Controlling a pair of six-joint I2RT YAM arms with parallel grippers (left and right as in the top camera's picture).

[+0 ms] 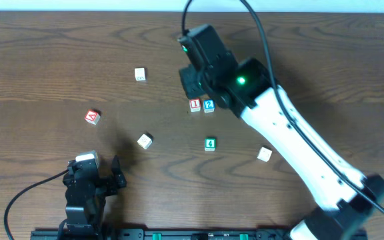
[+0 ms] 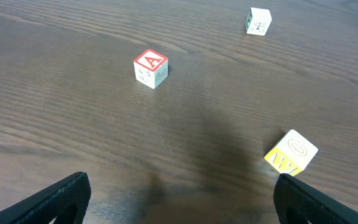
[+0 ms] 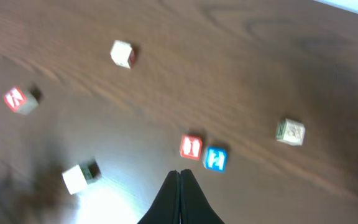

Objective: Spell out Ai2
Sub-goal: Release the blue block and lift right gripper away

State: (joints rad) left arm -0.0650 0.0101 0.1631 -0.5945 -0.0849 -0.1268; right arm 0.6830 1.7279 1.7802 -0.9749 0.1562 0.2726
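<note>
The red "A" block (image 1: 93, 117) sits cornerwise to the open fingers of the robot's left gripper, so the left gripper should go above the block and turn square to it before closing on its flat sides (image 2: 144, 75).
A red "A" block (image 1: 93, 117) lies at the left of the table; it also shows in the left wrist view (image 2: 150, 68) and the right wrist view (image 3: 18, 99). A red "i" block (image 1: 195, 105) and a blue "2" block (image 1: 209, 105) sit side by side, with a small gap between them, near the middle; they also show in the right wrist view as "i (image 3: 191, 147)" and "2 (image 3: 215, 158)". My right gripper (image 3: 179, 173) is shut and empty, raised just short of this pair (image 1: 191, 85). My left gripper (image 1: 96, 175) is wide open and empty near the front left, below the "A" block.
A yellow "W" block (image 1: 145, 141) lies just off my left gripper's right finger (image 2: 291, 153). A white block (image 1: 140, 74) sits at the back, a green block (image 1: 209, 144) and a white block (image 1: 264, 155) in front of the pair.
</note>
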